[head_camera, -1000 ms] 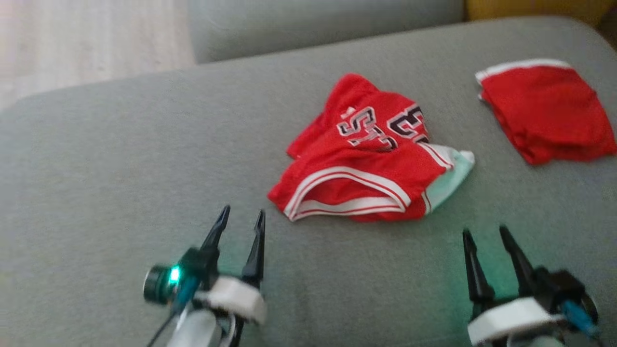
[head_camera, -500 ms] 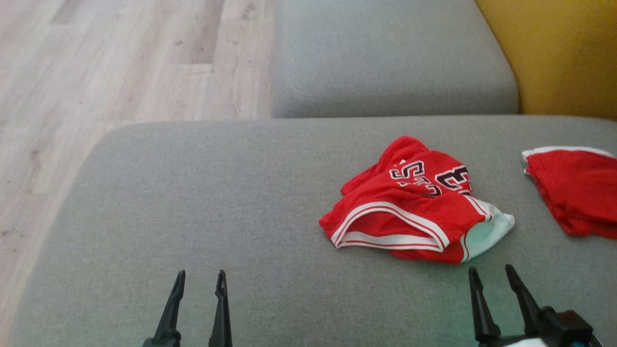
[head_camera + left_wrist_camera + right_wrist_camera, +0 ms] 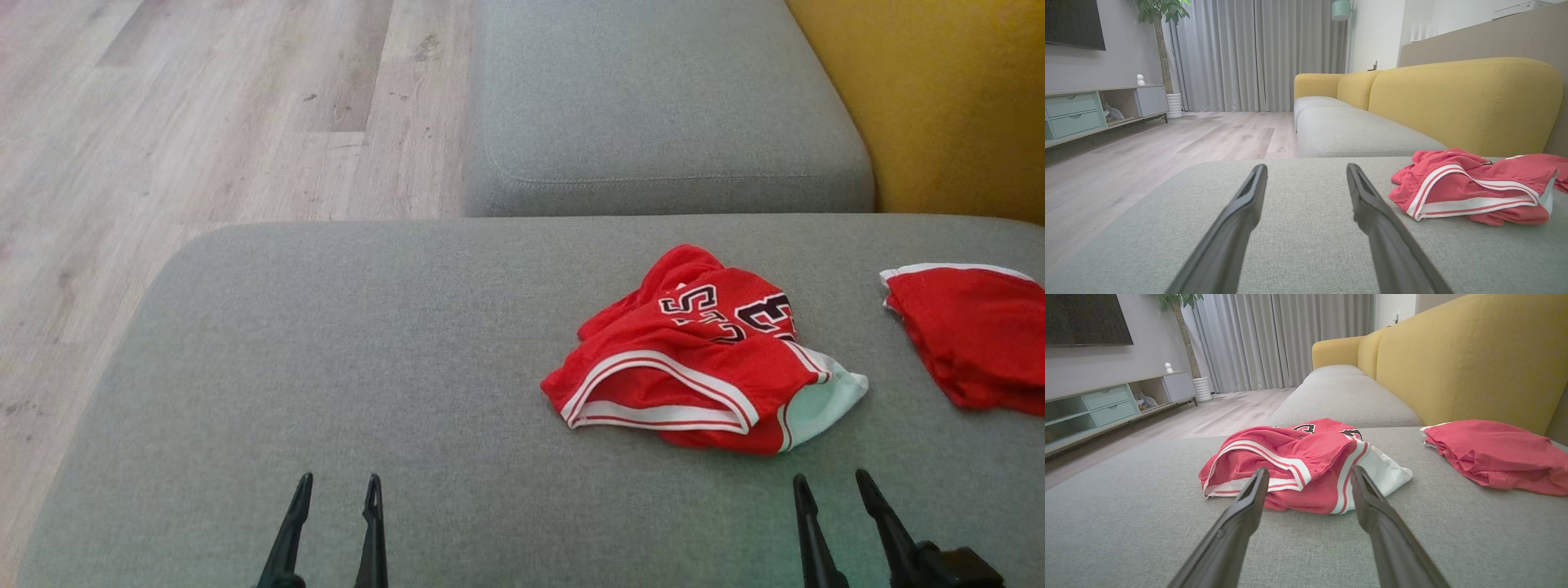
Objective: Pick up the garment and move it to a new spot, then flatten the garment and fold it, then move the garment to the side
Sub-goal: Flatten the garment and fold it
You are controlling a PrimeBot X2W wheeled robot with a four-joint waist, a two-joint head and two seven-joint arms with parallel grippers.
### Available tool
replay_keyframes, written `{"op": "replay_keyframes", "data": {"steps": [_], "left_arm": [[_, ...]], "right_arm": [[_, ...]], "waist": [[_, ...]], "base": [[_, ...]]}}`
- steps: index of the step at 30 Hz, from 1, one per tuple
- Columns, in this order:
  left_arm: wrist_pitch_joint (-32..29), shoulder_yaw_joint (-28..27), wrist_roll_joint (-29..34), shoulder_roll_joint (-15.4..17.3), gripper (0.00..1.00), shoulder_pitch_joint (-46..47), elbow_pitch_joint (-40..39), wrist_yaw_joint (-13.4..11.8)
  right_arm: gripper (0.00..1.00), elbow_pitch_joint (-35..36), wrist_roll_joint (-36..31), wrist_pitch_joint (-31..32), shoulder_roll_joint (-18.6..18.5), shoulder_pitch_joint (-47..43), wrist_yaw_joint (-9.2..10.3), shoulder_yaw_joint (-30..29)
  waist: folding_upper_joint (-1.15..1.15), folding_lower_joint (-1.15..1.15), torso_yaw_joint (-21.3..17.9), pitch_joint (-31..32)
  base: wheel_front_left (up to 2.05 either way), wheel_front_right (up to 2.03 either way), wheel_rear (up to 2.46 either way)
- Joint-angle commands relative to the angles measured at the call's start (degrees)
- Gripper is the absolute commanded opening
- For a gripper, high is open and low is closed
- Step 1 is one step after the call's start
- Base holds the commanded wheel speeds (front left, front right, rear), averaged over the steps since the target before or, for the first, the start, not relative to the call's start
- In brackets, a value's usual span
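My gripper will lift the crumpled garment (image 3: 686,343), and the garment will then hang open and show a white sleeve, because a white corner (image 3: 829,396) pokes out beyond the striped seam.
The garment (image 3: 702,359) is a crumpled red jersey piece with white trim and dark lettering, lying on the grey cushion (image 3: 326,367) right of centre. It also lies at the right in the left wrist view (image 3: 1470,183) and straight ahead in the right wrist view (image 3: 1298,457). My left gripper (image 3: 340,482) is open and empty at the lower left, well clear of the garment (image 3: 1306,167). My right gripper (image 3: 829,478) is open and empty just short of the garment's near edge, fingers pointing at it (image 3: 1309,470).
A second red garment (image 3: 971,335), folded flat, lies at the cushion's right end (image 3: 1494,453). Another grey seat cushion (image 3: 653,106) lies beyond, with the yellow backrest (image 3: 939,98) on the right. Wooden floor (image 3: 163,122) lies past the cushion's left and far edges.
The head camera has shifted, so the whole picture moved and more floor and sofa show. Both grippers sit lower in the view and stay open. The garment lies as before.
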State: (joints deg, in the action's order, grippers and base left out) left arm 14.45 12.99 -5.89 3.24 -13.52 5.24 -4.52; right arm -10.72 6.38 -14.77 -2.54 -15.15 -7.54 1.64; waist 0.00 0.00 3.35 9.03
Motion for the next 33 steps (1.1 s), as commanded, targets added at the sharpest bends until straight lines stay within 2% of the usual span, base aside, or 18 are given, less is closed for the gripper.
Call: {"op": "replay_keyframes", "data": {"steps": [1,12,17,24,33], "left_arm": [[0.5,-1.8,0.4,-0.4,1.00,1.9,-1.4,0.0],[0.5,-0.8,0.3,-0.4,1.00,2.3,-0.2,0.2],[0.5,2.9,-0.2,-0.4,1.00,4.2,3.5,1.2],[0.5,13.2,-0.6,-0.4,1.00,15.1,11.2,2.2],[0.5,26.0,-1.8,-0.4,1.00,32.1,18.3,-0.1]], "right_arm": [[1.00,1.8,-0.4,-0.2,-0.4,2.1,0.05,1.2],[1.00,1.9,-0.4,-0.2,-0.3,2.2,0.05,1.1],[1.00,2.1,-0.8,-0.2,-0.3,2.9,0.05,1.3],[1.00,3.0,-1.1,-0.2,-1.3,5.4,0.05,2.6],[1.00,3.8,-0.3,-0.2,-2.9,10.5,0.05,5.7]], "waist": [[0.00,0.00,-0.1,0.0],[0.00,0.00,-0.5,-0.4],[0.00,0.00,-2.5,-2.1],[0.00,0.00,-8.8,-7.6],[0.00,0.00,-21.6,-17.5]], "base": [[0.00,0.00,0.00],[0.00,0.00,0.00],[0.00,0.00,0.00],[0.00,0.00,0.00],[0.00,0.00,0.00]]}}
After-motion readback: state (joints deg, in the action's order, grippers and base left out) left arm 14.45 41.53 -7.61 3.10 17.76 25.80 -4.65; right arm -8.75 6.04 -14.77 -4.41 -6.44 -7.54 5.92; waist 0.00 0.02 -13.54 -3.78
